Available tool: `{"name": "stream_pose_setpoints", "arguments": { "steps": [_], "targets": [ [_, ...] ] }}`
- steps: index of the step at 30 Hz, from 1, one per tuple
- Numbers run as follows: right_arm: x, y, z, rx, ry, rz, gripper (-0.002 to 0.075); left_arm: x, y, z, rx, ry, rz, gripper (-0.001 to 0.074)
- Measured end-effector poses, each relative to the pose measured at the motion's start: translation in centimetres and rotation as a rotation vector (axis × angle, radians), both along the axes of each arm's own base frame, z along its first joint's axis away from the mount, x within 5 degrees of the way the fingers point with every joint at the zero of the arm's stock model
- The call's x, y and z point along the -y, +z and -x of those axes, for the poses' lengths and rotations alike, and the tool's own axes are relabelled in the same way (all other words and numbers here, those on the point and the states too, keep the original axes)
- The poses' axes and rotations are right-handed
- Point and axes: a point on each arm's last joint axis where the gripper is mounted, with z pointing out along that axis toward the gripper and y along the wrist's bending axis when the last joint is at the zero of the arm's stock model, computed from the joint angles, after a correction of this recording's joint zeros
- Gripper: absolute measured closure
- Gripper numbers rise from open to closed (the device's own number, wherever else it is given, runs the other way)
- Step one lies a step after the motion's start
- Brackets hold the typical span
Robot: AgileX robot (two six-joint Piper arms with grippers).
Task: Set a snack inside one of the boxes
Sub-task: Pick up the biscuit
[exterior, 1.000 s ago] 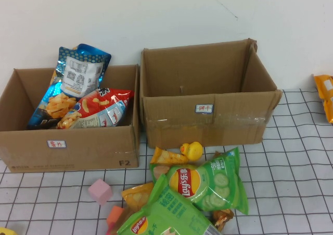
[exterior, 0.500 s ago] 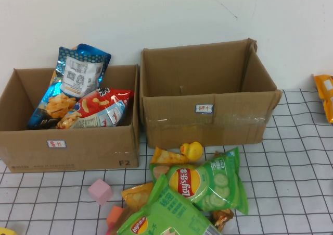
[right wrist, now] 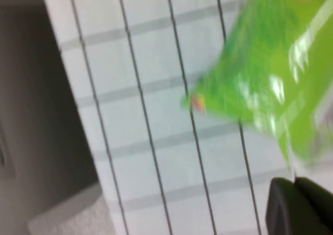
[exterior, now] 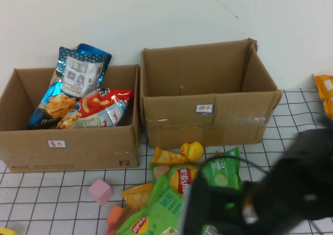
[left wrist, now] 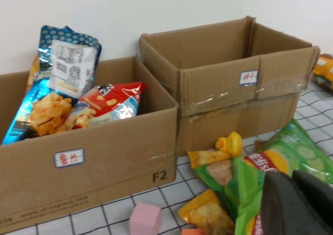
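A green bag (exterior: 145, 219) is covering most of the brown pack. Next, my right gripper moves the green bag out of the way, and then takes the brown pack (exterior: 121, 219) to the empty box first.
Two open cardboard boxes stand at the back: the left box (exterior: 67, 146) holds a blue bag (exterior: 78, 73) and a red bag (exterior: 101, 107); the right box (exterior: 208, 120) looks empty. Green Lay's bags (exterior: 221, 171) lie in a pile in front of them. My right arm (exterior: 281, 193) is a blurred dark shape over the pile. My right gripper (right wrist: 296, 206) is shut and empty beside a green bag (right wrist: 270, 73). My left gripper (left wrist: 299, 203) is shut and empty, held back in front of the green bags (left wrist: 291, 151); it is out of the high view.
A yellow duck (exterior: 192, 150), small yellow snack packs (exterior: 166, 156), a pink cube (exterior: 100, 191) and an orange block (exterior: 114, 214) lie round the pile. An orange pack (exterior: 325, 89) sits at the right edge. The white wall is just behind the boxes.
My right arm has swung into the high view from the lower right and now covers part of the green bags. The boxes and snacks have not moved.
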Motion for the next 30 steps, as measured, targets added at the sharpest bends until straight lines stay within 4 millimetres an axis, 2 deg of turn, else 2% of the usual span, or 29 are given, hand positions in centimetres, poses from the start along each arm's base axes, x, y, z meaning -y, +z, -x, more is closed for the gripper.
{"name": "stream_pose_setpoints", "arguments": {
  "steps": [3, 6, 12, 17, 20, 25, 30],
  "targets": [
    [-2.6, -1.4, -0.3, -0.006, -0.006, -0.001, 0.0727, -0.1, 0.0, 0.0, 0.001, 0.006, -0.013, 0.0736],
    [-4.4, -2.7, -0.5, -0.012, -0.01, -0.003, 0.0727, -0.2, -0.1, -0.1, 0.003, 0.014, -0.03, 0.0736],
    [-6.3, -4.4, -0.8, -0.064, -0.033, -0.009, 0.0727, -0.3, -0.2, -0.1, 0.003, 0.022, -0.048, 0.0736],
    [-8.0, -5.8, 0.3, -0.109, -0.02, -0.045, 0.0727, -0.3, -0.2, -0.1, 0.003, 0.023, -0.05, 0.0736],
    [-9.1, -7.5, 0.9, -0.123, -0.005, -0.046, 0.0727, -0.3, -0.2, -0.1, 0.001, 0.022, -0.05, 0.0736],
    [-9.7, -11.0, 0.5, -0.106, -0.02, 0.002, 0.0727, -0.3, -0.2, -0.1, 0.001, 0.022, -0.05, 0.0736],
    [-9.3, -10.9, -1.4, 0.025, -0.087, 0.058, 0.0719, -0.3, -0.2, -0.1, 0.001, 0.023, -0.051, 0.0736]
  ]
}}
